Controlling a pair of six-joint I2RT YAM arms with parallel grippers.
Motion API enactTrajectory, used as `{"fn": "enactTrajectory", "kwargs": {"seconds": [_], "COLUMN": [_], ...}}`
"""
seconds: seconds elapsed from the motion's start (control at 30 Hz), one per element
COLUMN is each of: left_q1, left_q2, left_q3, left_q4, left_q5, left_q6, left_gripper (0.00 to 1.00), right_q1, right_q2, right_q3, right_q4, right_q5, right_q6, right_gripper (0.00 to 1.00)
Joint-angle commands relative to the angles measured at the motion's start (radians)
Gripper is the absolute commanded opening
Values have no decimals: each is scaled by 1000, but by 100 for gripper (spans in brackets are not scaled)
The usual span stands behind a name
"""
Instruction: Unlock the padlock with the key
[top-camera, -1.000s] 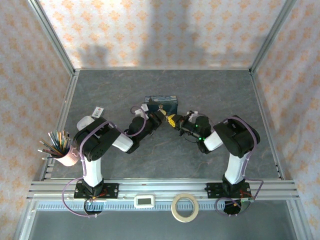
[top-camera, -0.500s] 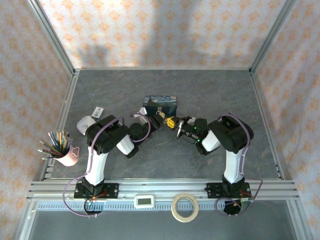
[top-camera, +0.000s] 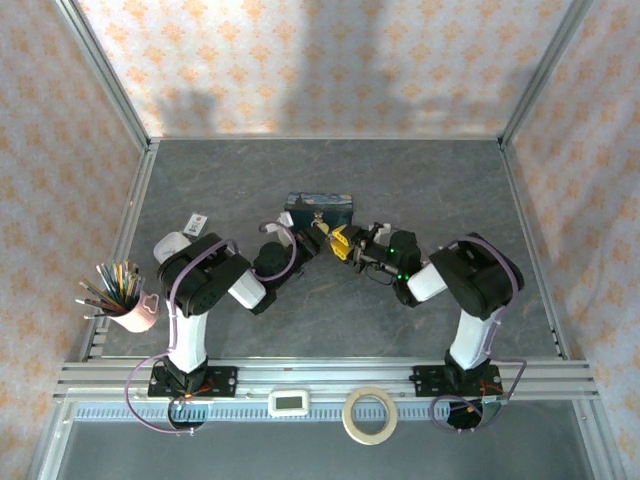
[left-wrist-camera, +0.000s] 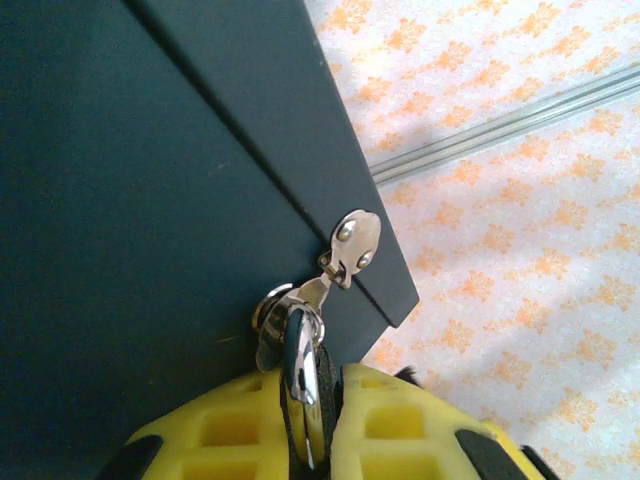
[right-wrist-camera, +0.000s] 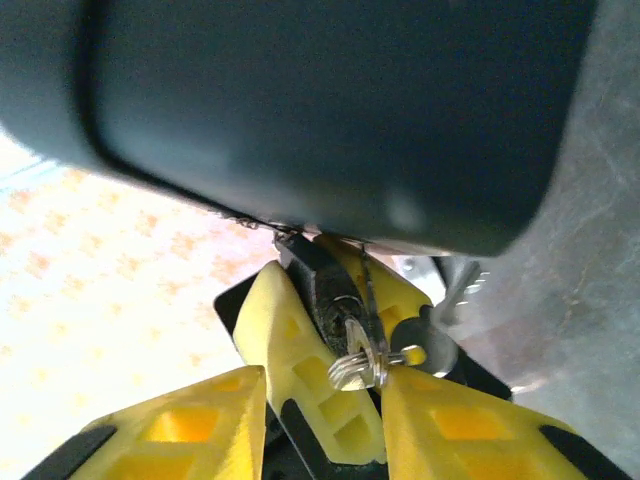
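My left gripper should lower the padlock (right-wrist-camera: 326, 292) until the tin stands flat, because it is holding the padlock so high that the tin tips back (top-camera: 318, 205).
The blue starry tin (top-camera: 320, 207) stands mid-table, its dark face (left-wrist-camera: 150, 200) close in the left wrist view. The tiny dark padlock (left-wrist-camera: 302, 385) hangs by its silvery shackle from the tin's hasp (left-wrist-camera: 355, 240). My left gripper (left-wrist-camera: 318, 378) (top-camera: 322, 236) is shut on the padlock, right in front of the tin. In the right wrist view the padlock (right-wrist-camera: 330, 300) sits between the left arm's yellow fingers (right-wrist-camera: 300, 390), and the silver key (right-wrist-camera: 362, 345) sticks out of its keyhole. My right gripper (right-wrist-camera: 325, 385) stands open around them; the key's ring touches one fingertip.
A pink cup of pencils (top-camera: 125, 300) stands at the left edge. A small white tagged item (top-camera: 195, 222) lies behind the left arm. A tape roll (top-camera: 370, 413) and a white timer (top-camera: 291, 402) rest on the front rail. Patterned walls enclose the table.
Both arms shifted slightly and came back, the grippers staying together in front of the tin. The left gripper's hold on the padlock is unchanged.
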Motion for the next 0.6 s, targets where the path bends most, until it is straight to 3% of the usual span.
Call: {"fn": "enactTrajectory", "kwargs": {"seconds": [0.0,0.17,0.33,0.57], "left_q1": [-6,-5,-4,-1], "left_q2": [-30,-30,-106,-132], "left_q3": [25,49,112,186], "left_q4": [-86,-213,-434,-593], "left_q5": [-19,-19,0,81], "left_q6": [1,-19,-25,-26], "left_gripper": [0,0,0,0], "right_q1": [-7,-4,47,86], "right_q2": [-100,-218,-321,-349], "right_q3": [31,83,192,260], "right_q4": [-322,-694,-1062,-1182], "right_q5": [34,155,382,352], "right_q6": [-329,-654,-1042,-1338], "right_gripper": [38,39,32,33]}}
